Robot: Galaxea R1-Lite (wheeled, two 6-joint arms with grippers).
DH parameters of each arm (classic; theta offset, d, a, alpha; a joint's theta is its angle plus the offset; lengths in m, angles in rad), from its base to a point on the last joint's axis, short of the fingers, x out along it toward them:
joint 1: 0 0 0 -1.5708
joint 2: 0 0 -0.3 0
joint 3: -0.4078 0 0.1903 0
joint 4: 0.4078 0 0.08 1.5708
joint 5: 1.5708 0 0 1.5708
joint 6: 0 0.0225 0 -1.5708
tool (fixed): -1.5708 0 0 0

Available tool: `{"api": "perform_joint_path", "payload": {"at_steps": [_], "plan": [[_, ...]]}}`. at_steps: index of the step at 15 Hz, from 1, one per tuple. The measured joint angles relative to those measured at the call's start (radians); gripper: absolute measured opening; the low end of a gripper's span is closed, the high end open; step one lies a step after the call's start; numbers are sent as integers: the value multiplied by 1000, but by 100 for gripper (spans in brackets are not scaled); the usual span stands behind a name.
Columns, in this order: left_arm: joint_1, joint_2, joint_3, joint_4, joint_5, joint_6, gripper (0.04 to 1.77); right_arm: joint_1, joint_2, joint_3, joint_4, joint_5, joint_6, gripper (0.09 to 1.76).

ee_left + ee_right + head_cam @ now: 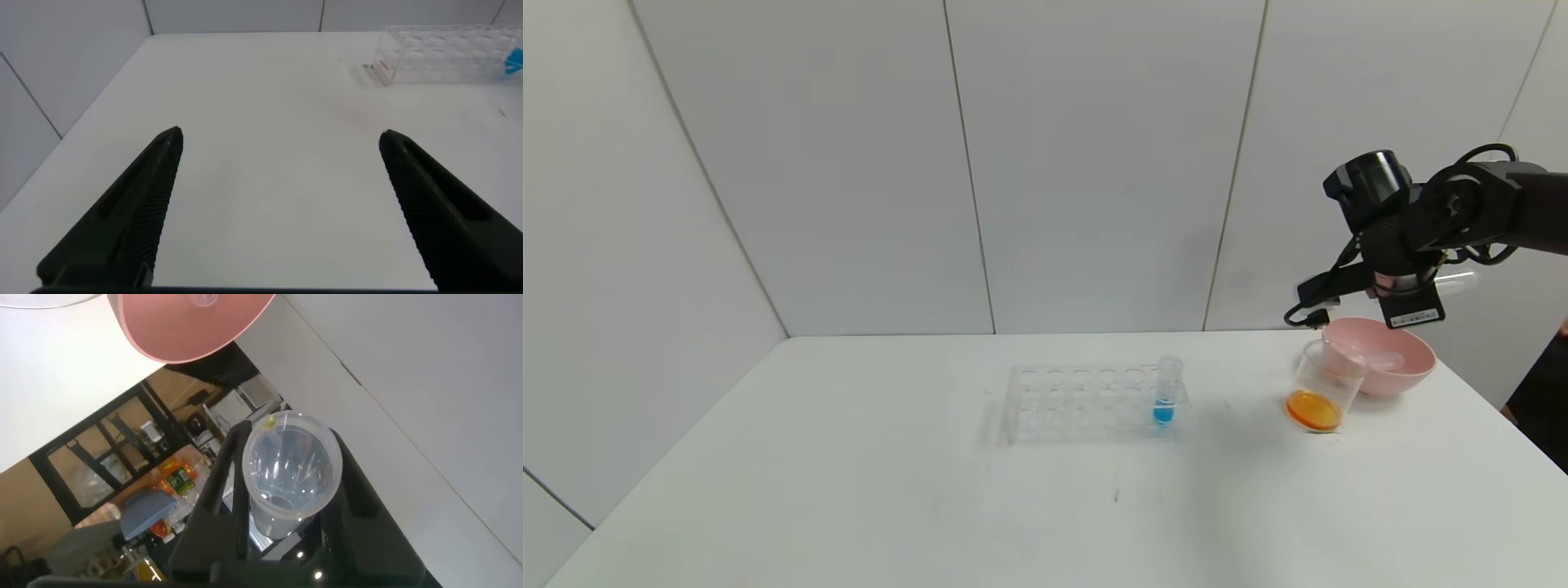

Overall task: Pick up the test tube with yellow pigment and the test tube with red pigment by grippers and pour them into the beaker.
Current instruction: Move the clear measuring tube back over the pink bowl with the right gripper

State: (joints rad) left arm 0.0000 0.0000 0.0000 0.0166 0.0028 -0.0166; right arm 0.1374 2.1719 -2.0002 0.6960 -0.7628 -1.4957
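The empty test tube (pixel 1457 282) in my right gripper is pointing past the pink bowl. So next I turn the tube back and lower it into the bowl (pixel 1377 357).
My right gripper (pixel 1409 287) hangs above the pink bowl (pixel 1409 371) at the table's back right. It is shut on a clear test tube (pixel 290 469) that is empty, with a tiny yellow drop at its rim; the tube's end sticks out sideways in the head view (pixel 1455 282). The beaker (pixel 1319 388) stands just left of the bowl and holds orange liquid at its bottom. No tube with red liquid shows. A clear empty tube (pixel 1372 359) lies in the bowl. My left gripper (pixel 279 135) is open and empty over bare table, out of the head view.
A clear tube rack (pixel 1086 404) stands mid-table with a blue-liquid tube (pixel 1166 394) at its right end; the rack also shows in the left wrist view (pixel 445 53). The pink bowl shows from above in the right wrist view (pixel 188 327). The table's right edge is close to the bowl.
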Motion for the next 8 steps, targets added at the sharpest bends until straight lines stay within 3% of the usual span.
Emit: {"api": "perform_joint_path", "payload": {"at_steps": [3,8], "plan": [[0,0,0,0,0,0,172,-32,-28,7,6,197,44,55],[0,0,0,0,0,0,172,-105,-126,93,4,554,471,55]]}}
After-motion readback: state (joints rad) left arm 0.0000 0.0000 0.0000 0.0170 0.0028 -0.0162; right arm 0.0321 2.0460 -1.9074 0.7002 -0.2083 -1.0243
